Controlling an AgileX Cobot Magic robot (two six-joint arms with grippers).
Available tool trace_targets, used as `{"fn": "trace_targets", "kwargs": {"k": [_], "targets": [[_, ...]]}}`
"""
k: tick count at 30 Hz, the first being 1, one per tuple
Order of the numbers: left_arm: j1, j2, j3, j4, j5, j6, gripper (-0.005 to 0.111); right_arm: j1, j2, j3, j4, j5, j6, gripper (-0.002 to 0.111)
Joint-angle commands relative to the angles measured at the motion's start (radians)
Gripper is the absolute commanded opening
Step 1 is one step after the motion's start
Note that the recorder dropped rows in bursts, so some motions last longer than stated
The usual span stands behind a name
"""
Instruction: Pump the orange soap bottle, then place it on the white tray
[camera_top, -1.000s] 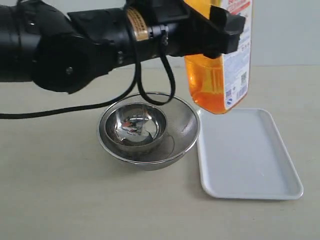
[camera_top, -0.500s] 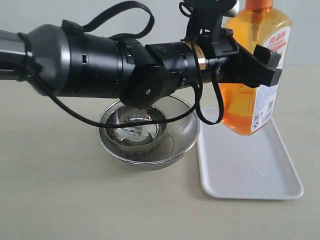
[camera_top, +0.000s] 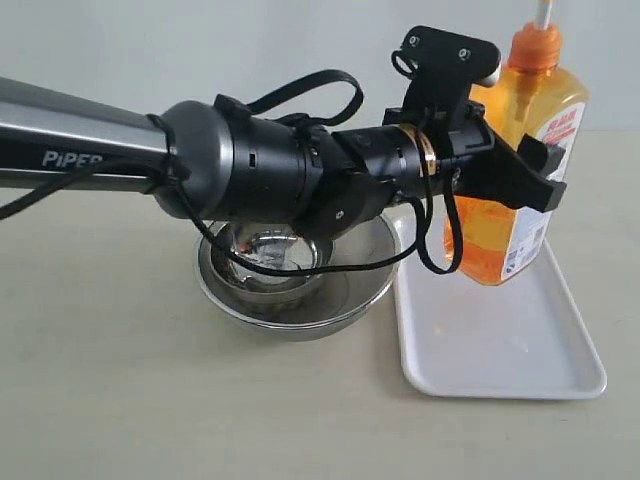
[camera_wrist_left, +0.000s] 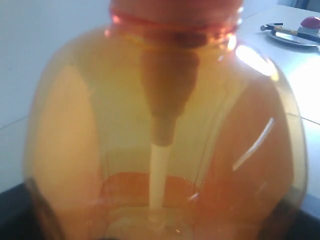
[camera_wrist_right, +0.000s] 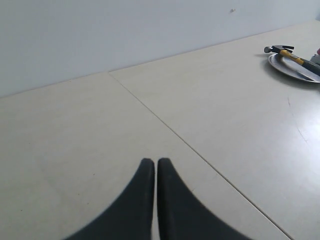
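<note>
My left gripper keeps lowering the orange soap bottle (camera_top: 484, 258), which hangs upright over the white tray (camera_top: 472, 304), until the bottle's bottom rests there, and then lets go.
The orange soap bottle (camera_top: 500, 235) is held upright over the far part of the white tray (camera_top: 500, 340); contact between its base and the tray's surface cannot be judged. Its orange pump head and white stem (camera_top: 540, 30) rise at the top edge. My left gripper (camera_top: 515, 175) reaches in from the left over the bowls and is shut on the bottle's body. In the left wrist view the orange soap bottle (camera_wrist_left: 165, 140) fills the picture, with its white tube inside. My right gripper (camera_wrist_right: 155, 164) is shut on nothing above bare table and is absent from the exterior view.
Two nested steel bowls (camera_top: 330, 305) sit just left of the tray, under my left arm (camera_top: 240, 175). A hammer (camera_wrist_right: 286, 51) lies on a round plate (camera_wrist_right: 295, 70) far off on the table. The tray's near part is bare.
My left arm has brought the bottle down from high above the tray's far corner toward the tray's surface, and the arm itself now hangs lower over the bowls.
</note>
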Motion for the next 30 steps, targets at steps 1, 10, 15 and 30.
{"fn": "trace_targets", "kwargs": {"k": [1,10,15,30], "targets": [[-0.001,0.009,-0.026,-0.016,-0.126,0.020,0.005,-0.002,-0.010,-0.003,-0.001,0.008,-0.001,0.000],[0.001,0.057,-0.026,-0.124,-0.197,0.112,0.005,-0.002,-0.010,-0.003,-0.001,0.008,-0.001,0.000],[0.001,0.083,-0.026,-0.175,-0.200,0.163,0.005,-0.002,-0.010,-0.003,-0.001,0.008,-0.001,0.000],[0.001,0.083,-0.026,-0.209,-0.150,0.190,0.038,-0.002,-0.010,-0.003,-0.001,0.008,-0.001,0.000]]}}
